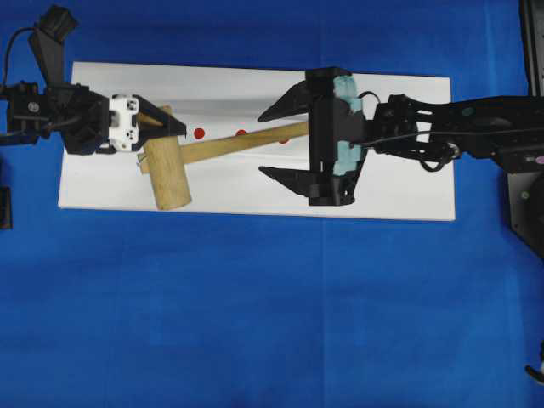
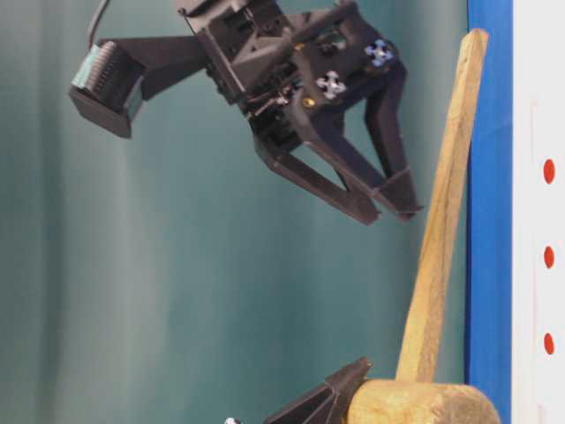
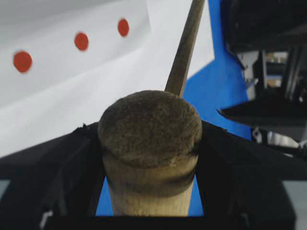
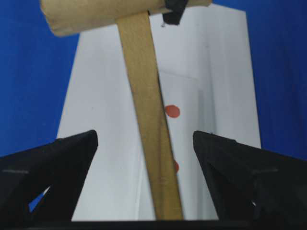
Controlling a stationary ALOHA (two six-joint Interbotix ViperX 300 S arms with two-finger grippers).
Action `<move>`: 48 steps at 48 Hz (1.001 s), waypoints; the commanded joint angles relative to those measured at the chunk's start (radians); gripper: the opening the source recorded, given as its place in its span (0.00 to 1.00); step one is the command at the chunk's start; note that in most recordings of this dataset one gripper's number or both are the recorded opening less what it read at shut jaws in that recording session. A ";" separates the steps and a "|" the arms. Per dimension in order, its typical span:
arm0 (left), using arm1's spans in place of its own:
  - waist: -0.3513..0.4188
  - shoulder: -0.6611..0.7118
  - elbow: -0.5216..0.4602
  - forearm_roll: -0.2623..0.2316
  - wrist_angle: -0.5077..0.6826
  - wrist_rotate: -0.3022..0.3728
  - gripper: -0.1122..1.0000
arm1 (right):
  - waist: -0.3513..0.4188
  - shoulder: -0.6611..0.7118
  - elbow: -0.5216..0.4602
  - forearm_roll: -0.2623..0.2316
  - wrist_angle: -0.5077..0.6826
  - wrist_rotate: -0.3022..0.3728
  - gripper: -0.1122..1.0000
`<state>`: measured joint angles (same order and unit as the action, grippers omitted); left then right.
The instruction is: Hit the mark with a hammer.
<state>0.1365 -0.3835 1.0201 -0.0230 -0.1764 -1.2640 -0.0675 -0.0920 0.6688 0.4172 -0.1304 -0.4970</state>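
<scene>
A thin edge and grey shadow (image 4: pixel 213 114) run along the red marks, so the robot should expect a raised white block under the hammer's handle (image 1: pixel 242 144) when it carries the hammer away.
The hammer, a light-brown wooden mallet, is held in the air above the white board (image 1: pixel 408 187); its thick head (image 1: pixel 167 174) is at the left and its handle (image 1: pixel 246 141) runs right. My left gripper (image 1: pixel 168 127) is shut on the far end of the head, which fills the left wrist view (image 3: pixel 149 129). My right gripper (image 1: pixel 276 143) is open, its fingers on either side of the handle's free end without touching it (image 4: pixel 148 124). Red round marks (image 1: pixel 199 133) sit in a row on the board, just beyond the handle, and also show in the left wrist view (image 3: pixel 81 41).
The board lies on a blue cloth (image 1: pixel 255 323). In the table-level view the right gripper (image 2: pixel 388 208) hangs off the handle (image 2: pixel 441 212). Dark equipment stands at the right edge (image 1: pixel 527 195).
</scene>
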 commanded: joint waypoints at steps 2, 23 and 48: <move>-0.018 -0.017 -0.040 0.003 -0.006 -0.005 0.52 | 0.002 0.012 -0.034 -0.021 -0.009 -0.002 0.91; -0.043 -0.015 -0.060 0.003 -0.002 -0.014 0.52 | 0.002 0.112 -0.064 -0.038 -0.026 -0.002 0.86; -0.025 -0.015 -0.063 0.003 -0.002 -0.005 0.52 | 0.003 0.112 -0.067 -0.043 -0.025 -0.002 0.18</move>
<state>0.1058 -0.3835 0.9863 -0.0230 -0.1703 -1.2701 -0.0598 0.0353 0.6243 0.3712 -0.1473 -0.5016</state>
